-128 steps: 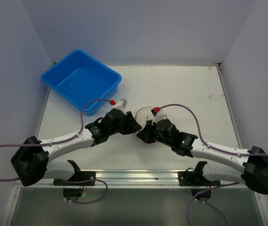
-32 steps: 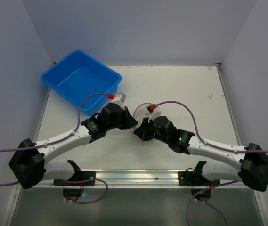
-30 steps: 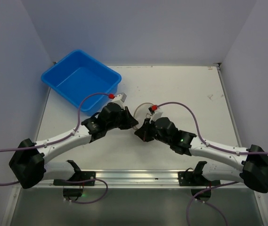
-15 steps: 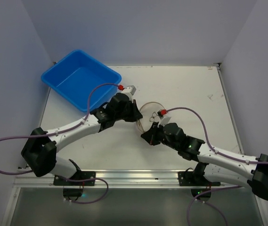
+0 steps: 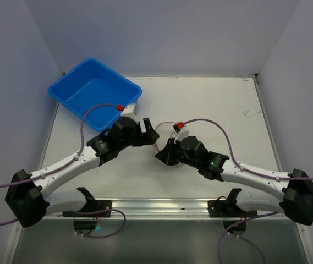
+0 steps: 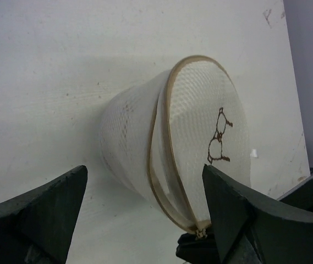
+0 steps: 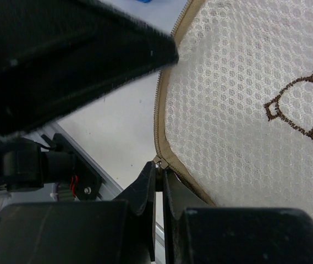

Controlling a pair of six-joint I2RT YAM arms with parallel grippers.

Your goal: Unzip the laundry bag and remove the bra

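The round side covers the laundry bag's unzipped opening (image 6: 159,159), so my left gripper should hold the mesh body's rim (image 6: 149,149) while my right gripper lifts up the round side.
The laundry bag (image 6: 145,137), a small cream mesh drum, lies tilted on its side on the white table. Its round face (image 7: 244,99) carries a dark bra-outline mark (image 6: 218,137). The tan zipper round the rim gapes partly open (image 6: 159,159). My right gripper (image 7: 160,171) is shut on the zipper pull (image 7: 157,161) at the bag's lower edge. My left gripper (image 6: 144,170) stands open, one finger on each side of the bag, touching nothing. From above the bag (image 5: 164,135) shows between the left gripper (image 5: 148,131) and the right gripper (image 5: 162,156). The bra is hidden.
A blue tub (image 5: 93,93) stands at the back left of the table (image 5: 217,104), just behind the left arm. Both arms reach in toward the table's middle, their purple cables looping above them. A metal rail (image 5: 156,206) runs along the near edge.
My left gripper has opened and let go of the bag, and the arm has drawn back to the left. The right gripper, still shut on the pull, has moved back toward the middle.
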